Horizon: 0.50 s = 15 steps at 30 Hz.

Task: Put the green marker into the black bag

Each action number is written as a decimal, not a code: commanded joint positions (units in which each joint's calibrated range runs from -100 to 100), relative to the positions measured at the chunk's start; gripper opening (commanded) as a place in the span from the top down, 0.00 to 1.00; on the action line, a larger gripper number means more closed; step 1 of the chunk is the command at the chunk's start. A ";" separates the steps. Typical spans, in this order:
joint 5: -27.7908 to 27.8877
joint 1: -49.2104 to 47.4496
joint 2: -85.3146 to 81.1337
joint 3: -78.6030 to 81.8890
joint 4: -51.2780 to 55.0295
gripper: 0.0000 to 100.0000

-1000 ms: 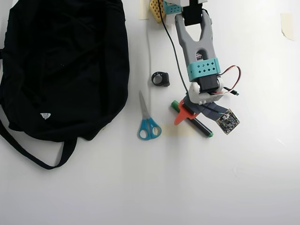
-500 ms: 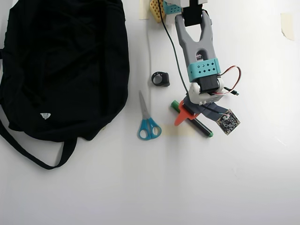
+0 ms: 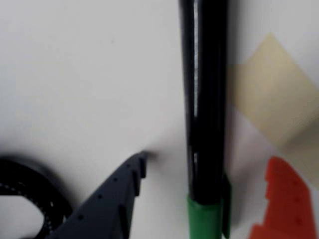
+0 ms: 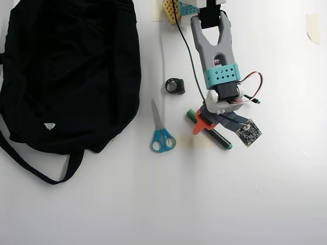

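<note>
I expect the green marker to roll toward the dark grey finger when I grip and lift it, because the marker's round black body is closer to the orange finger.
The green marker lies flat on the white table, its green cap pointing up-left in the overhead view. The wrist view shows its black barrel and green cap close up. My gripper is low over the marker and open. Its dark grey finger and orange finger stand on either side of the barrel, with a gap on each side. The black bag lies far to the left with its straps trailing toward the front; it is out of the wrist view.
Blue-handled scissors lie between the bag and the marker. A small black coiled thing sits above them, and a black coil shows in the wrist view. Beige tape is stuck beside the marker. More tape is at the far right.
</note>
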 commanded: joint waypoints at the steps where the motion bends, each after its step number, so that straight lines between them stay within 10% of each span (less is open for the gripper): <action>1: 0.23 -0.58 -0.39 -1.82 0.10 0.70; 15: 0.23 -0.51 -0.56 -2.00 -0.41 0.78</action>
